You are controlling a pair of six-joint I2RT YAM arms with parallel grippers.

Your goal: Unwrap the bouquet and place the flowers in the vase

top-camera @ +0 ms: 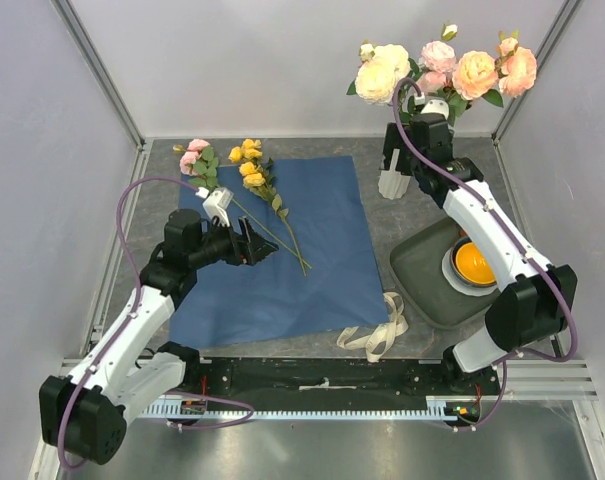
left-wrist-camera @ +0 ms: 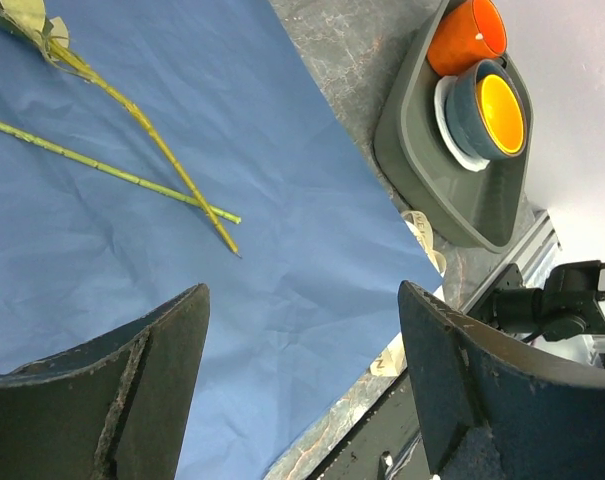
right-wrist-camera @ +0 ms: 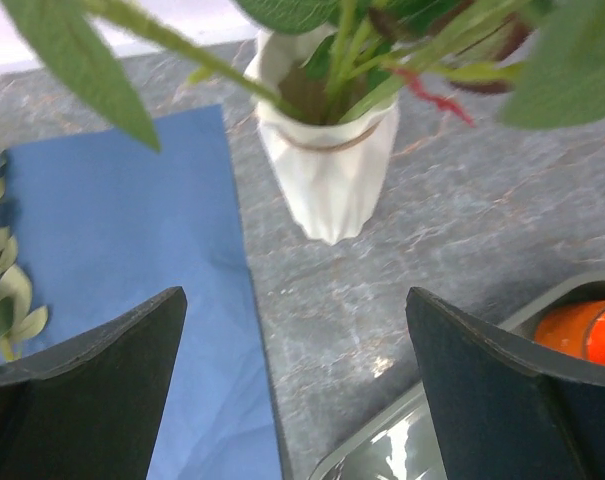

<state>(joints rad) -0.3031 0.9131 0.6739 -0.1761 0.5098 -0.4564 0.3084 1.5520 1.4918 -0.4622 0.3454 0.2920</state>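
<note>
The pink flower point(top-camera: 195, 160) rests on the blue sheet far from my right gripper, so my left gripper should grip its stem point(top-camera: 237, 204) below the leaves and pass it over.
The bouquet's blue paper sheet point(top-camera: 312, 250) lies spread flat on the table. Two flowers rest on it, one pink point(top-camera: 195, 158) and one yellow point(top-camera: 249, 165), and their stems point(left-wrist-camera: 132, 175) cross. The white ribbed vase point(right-wrist-camera: 327, 170) stands at the back right and holds several cream and pink flowers point(top-camera: 442, 65). My right gripper point(right-wrist-camera: 294, 295) hangs open just in front of the vase point(top-camera: 390, 183), with nothing between its fingers. My left gripper point(left-wrist-camera: 302, 295) is open and empty above the sheet point(left-wrist-camera: 282, 150), near the stem ends point(top-camera: 297, 262).
A dark grey tray point(top-camera: 422, 275) at the right holds a blue bowl with an orange inside point(top-camera: 474, 262) and an orange cup point(left-wrist-camera: 467, 35). The cream ribbon point(top-camera: 382, 330) lies loose by the sheet's near right corner. Grey walls enclose the table.
</note>
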